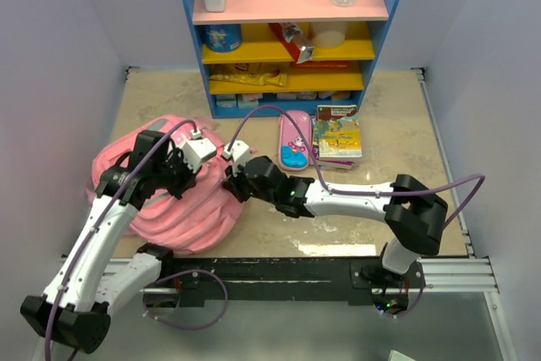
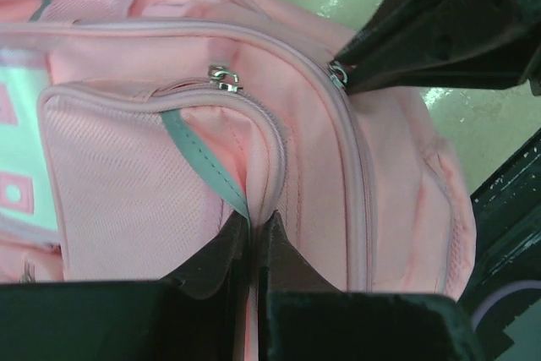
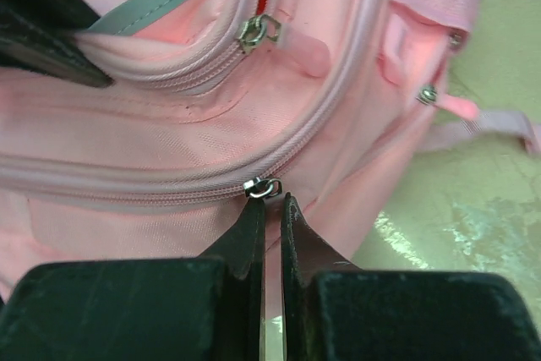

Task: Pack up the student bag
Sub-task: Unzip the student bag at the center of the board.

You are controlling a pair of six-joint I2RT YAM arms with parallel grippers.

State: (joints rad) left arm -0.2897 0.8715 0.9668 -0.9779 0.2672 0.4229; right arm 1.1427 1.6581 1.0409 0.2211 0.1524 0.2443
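My right gripper should pull the zip's tab down the bag's side toward the bag's near edge, because the main zip bends at the slider and is closed past it.
The student bag, a soft pink backpack, lies at the left of the table. My left gripper is shut on the edge of its front pocket, beside a grey-green strip. My right gripper is shut on the fabric pull tab of the main zip, just below the metal slider; its fingertips pinch the tab. The main zip looks closed to the left of the slider. The right gripper also shows in the left wrist view, at the same slider.
A pink-and-blue pencil case and a picture book lie right of the bag. A blue shelf unit with bottles, tins and packets stands at the back. A black rail runs along the near edge.
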